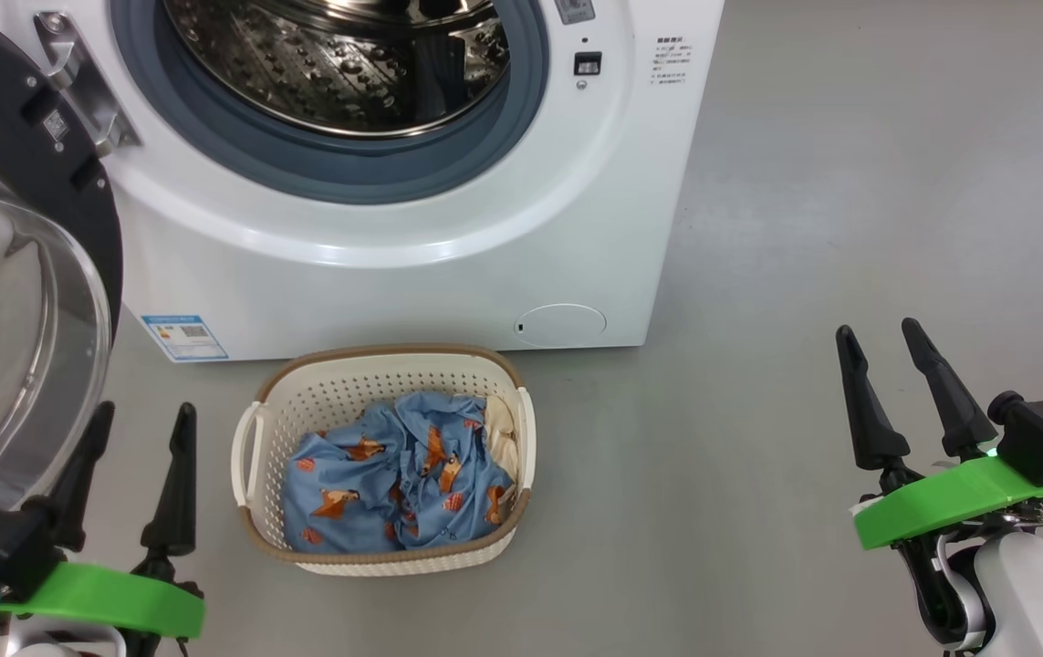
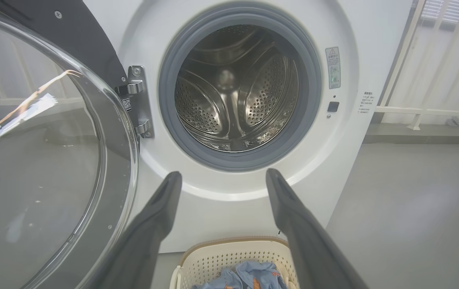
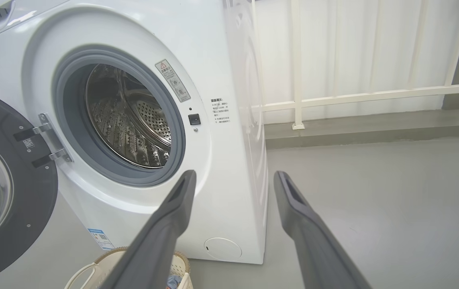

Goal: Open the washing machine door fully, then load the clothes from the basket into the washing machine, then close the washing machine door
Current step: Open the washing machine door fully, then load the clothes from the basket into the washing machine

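My gripper is about to lift the light-blue printed clothes (image 1: 443, 473). The cream piece (image 1: 501, 434) is tucked against them, so it will come up together with the blue cloth.
The white washing machine (image 1: 411, 265) stands ahead with its steel drum (image 1: 338, 64) exposed. Its door (image 1: 19, 301), black-rimmed with a clear glass bowl, hangs wide open at the left on a metal hinge (image 1: 83, 82). On the floor before the machine sits the cream basket (image 1: 384, 367), holding light-blue printed clothes (image 1: 393, 474) and a cream piece (image 1: 503, 438). My left gripper (image 1: 145, 422) is open at the lower left, beside the door glass and left of the basket. My right gripper (image 1: 877, 330) is open at the lower right, well clear of the basket. Both hold nothing.
Grey floor (image 1: 850, 182) spreads to the right of the machine. A white railing (image 3: 366, 96) and a raised ledge stand behind and right of it in the right wrist view. A blue label sticker (image 1: 183, 336) marks the machine's lower left front.
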`<state>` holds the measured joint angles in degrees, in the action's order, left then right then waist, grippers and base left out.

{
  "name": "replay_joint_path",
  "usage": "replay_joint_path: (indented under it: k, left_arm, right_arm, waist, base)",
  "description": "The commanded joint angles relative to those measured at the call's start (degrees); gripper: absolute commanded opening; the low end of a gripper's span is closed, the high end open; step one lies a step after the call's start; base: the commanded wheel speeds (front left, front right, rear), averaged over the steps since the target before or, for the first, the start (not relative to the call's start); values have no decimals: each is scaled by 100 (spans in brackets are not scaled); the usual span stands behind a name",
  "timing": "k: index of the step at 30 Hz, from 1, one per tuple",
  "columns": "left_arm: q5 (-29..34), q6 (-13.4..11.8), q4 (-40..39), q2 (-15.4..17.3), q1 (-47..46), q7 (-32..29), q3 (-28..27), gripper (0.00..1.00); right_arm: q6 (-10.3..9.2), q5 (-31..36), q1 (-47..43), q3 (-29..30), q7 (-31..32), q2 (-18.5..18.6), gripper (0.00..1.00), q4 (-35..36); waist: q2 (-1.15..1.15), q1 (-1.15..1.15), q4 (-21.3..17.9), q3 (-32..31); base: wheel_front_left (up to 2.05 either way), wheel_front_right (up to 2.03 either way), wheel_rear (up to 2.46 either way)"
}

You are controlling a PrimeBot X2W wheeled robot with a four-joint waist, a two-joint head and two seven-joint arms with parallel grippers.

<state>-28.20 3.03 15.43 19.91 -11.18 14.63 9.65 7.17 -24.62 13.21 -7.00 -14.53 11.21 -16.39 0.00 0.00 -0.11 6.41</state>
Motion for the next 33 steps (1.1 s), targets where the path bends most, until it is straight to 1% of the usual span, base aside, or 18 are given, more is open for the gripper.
replay_joint_path:
  k: [1, 14, 33]
  left_arm:
    - [78, 24, -64, 119, -80, 37, -282, 100]
    - [340, 204, 1, -105, -76, 37, -510, 100]
    - [561, 347, 75, -237, -93, 37, -660, 100]
  right_arm:
    - [32, 83, 1, -63, -47, 50, 100, 165]
    - [32, 106, -4, -65, -47, 33, 100, 161]
    - [32, 74, 36, -135, -47, 81, 100, 122]
  waist:
    - [0, 0, -3, 10]
    - [0, 0, 9, 28]
    - [0, 0, 62, 58]
  base:
    - [0, 0, 0]
    - [0, 0, 0]
    - [0, 0, 0]
